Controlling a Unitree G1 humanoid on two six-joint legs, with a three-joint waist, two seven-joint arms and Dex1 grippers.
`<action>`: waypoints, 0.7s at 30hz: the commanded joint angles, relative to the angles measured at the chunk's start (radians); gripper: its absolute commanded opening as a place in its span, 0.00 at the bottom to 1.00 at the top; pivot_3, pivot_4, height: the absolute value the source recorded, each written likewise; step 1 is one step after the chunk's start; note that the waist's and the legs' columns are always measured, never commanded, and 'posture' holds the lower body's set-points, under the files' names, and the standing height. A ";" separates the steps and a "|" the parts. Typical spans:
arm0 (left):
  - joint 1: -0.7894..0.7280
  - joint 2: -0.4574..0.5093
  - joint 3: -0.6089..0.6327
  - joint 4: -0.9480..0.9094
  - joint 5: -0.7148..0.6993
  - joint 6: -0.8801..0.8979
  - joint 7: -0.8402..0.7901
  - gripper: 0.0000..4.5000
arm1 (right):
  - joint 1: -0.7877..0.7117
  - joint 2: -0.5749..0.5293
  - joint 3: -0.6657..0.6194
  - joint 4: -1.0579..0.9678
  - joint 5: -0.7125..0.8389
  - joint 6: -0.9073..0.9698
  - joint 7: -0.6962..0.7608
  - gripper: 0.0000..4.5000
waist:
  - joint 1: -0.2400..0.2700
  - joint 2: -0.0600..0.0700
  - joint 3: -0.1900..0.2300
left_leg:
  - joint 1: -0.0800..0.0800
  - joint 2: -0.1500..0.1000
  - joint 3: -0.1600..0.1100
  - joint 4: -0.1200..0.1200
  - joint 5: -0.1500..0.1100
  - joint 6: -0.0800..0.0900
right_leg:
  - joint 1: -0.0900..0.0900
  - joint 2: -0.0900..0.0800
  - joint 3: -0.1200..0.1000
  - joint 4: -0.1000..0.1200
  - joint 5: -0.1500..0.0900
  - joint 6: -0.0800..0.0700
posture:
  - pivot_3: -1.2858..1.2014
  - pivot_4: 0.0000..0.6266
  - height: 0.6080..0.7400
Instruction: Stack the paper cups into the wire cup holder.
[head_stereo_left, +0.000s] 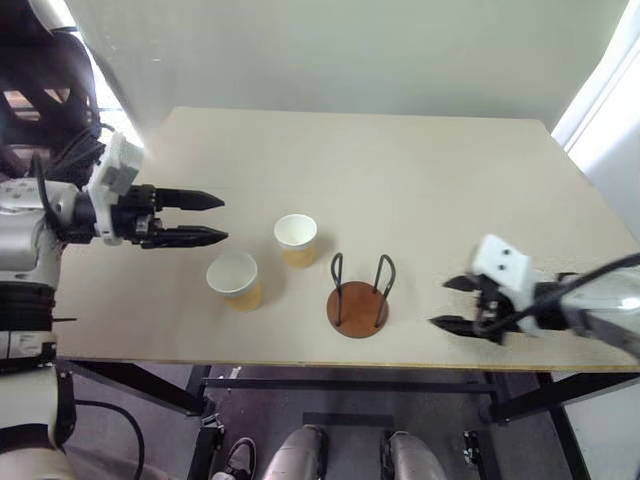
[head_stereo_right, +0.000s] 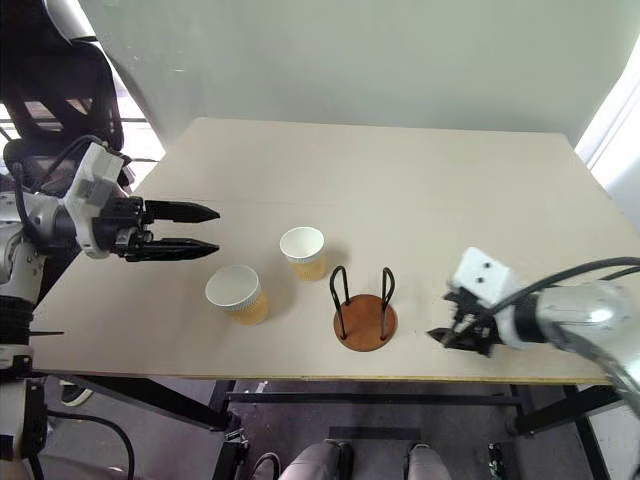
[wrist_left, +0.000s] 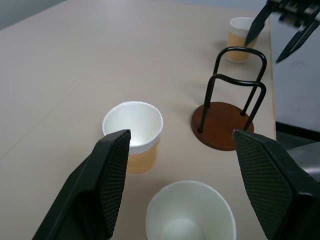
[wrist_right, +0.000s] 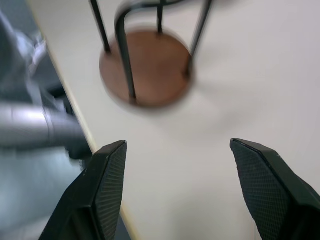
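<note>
An open gap over the brown disc (head_stereo_left: 360, 291) lies between tall wire loops, so the lowered paper cup should stand upright, its rim below their tops.
Two paper cups stand upright on the table, one (head_stereo_left: 296, 240) behind the other (head_stereo_left: 234, 279), left of the wire cup holder (head_stereo_left: 358, 300), whose brown disc holds nothing. My left gripper (head_stereo_left: 222, 220) hovers open, level, just left of these cups with nothing between its fingers. In the left wrist view a third cup (wrist_left: 240, 37) stands beyond the holder (wrist_left: 225, 122), next to the right gripper's fingertips (wrist_left: 260, 25). My right gripper (head_stereo_left: 440, 303) is open and empty to the right of the holder, near the table's front edge; the right wrist view looks at the holder (wrist_right: 145, 70).
The beige table (head_stereo_left: 400, 170) reaches a pale wall at the back. Its front edge (head_stereo_left: 330, 365) runs close to the holder and the right gripper. A black chair (head_stereo_left: 40, 90) stands off the back left corner.
</note>
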 joint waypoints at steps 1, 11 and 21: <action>-0.036 0.008 -0.002 -0.063 -0.052 0.002 -0.033 0.77 | 0.023 -0.109 -0.220 -0.027 0.057 0.041 0.103 0.75 | 0.000 0.000 0.000 | 0.000 0.000 0.000 -0.001 0.000 0.000 | -0.001 0.000 0.000 0.001 -0.001 0.000 | 0.52 0.24 1.00; -0.051 -0.036 -0.046 -0.100 -0.064 0.007 -0.033 0.77 | 0.327 -0.174 -0.356 0.081 -0.105 -0.041 0.166 0.75 | 0.000 0.000 0.000 | -0.001 0.000 0.000 -0.001 -0.004 -0.001 | -0.001 -0.001 0.000 0.001 -0.008 0.007 | 0.52 0.24 1.00; -0.018 -0.011 -0.031 -0.136 -0.082 0.025 -0.033 0.77 | 0.340 -0.174 -0.246 0.186 -0.172 -0.177 0.159 0.75 | -0.003 0.000 0.000 | 0.001 0.000 0.001 -0.001 -0.002 0.003 | 0.002 0.000 0.001 0.001 -0.005 0.012 | 0.52 0.24 1.00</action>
